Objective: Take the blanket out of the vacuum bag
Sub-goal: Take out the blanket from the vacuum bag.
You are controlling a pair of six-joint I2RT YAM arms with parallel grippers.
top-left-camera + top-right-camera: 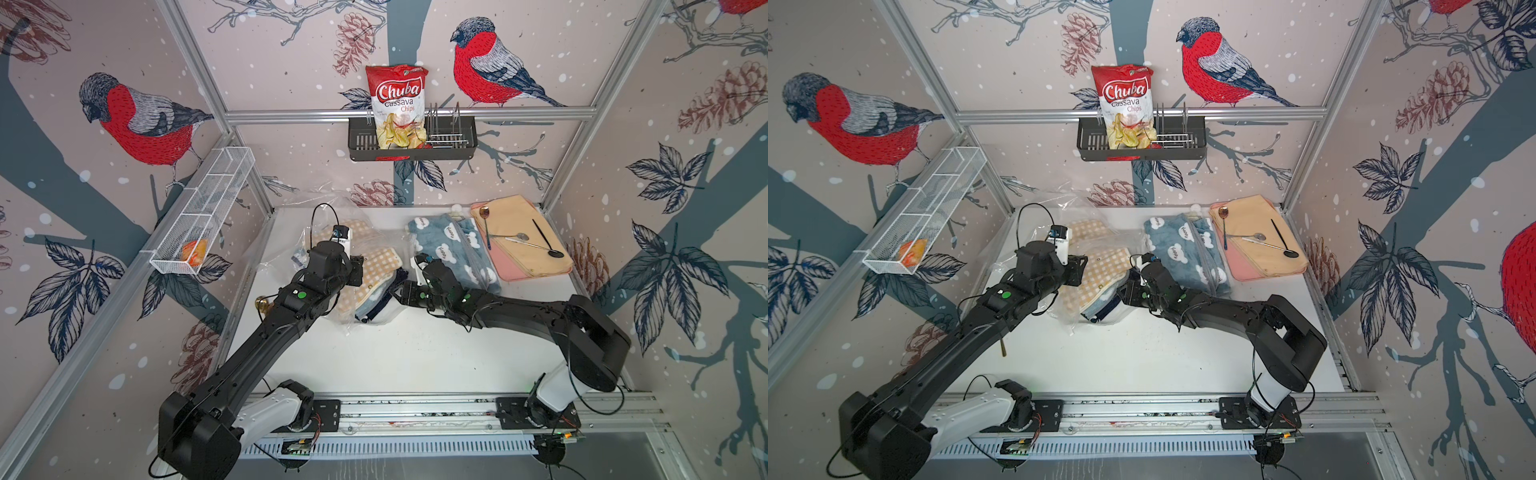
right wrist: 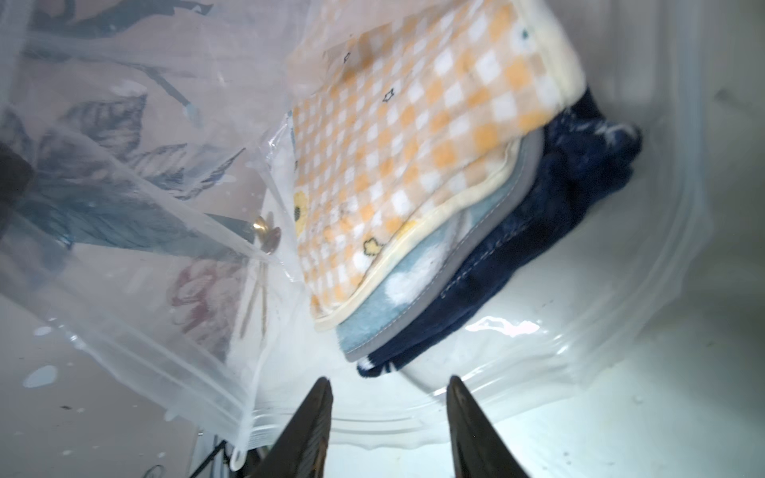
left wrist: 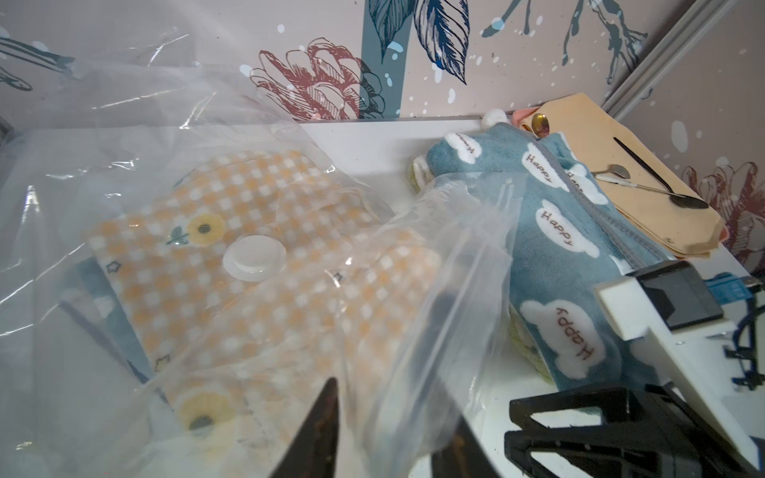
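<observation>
The open fingers of my right gripper are over the zip edge (image 2: 382, 424), short of the stack. They should reach inside and grab the yellow checked blanket (image 2: 344, 301) near its corner.
The vacuum bag (image 1: 286, 253) is clear crinkly plastic lying left of the table's middle, its round white valve cap (image 3: 254, 258) facing up. Inside it is a folded stack: a yellow checked blanket (image 1: 376, 257) (image 2: 414, 165) on top, a light blue layer (image 2: 372, 327) under it, and a navy one (image 2: 538, 227) at the bottom. My left gripper (image 3: 393, 399) (image 1: 358, 269) hovers over the bag, its jaws apart, with a loose fold of film between them and draped over one finger. My right gripper (image 2: 389, 385) (image 1: 400, 293) stands open at the bag's mouth, its fingertips above the zip edge.
A blue cloud-print "Happy" blanket (image 1: 453, 249) lies outside the bag on the right. Beside it is a peach cloth (image 1: 528, 249) with spoons on it. A black rack (image 1: 411, 145) holding a chips bag hangs on the back wall. A white wire basket (image 1: 208, 208) is on the left wall.
</observation>
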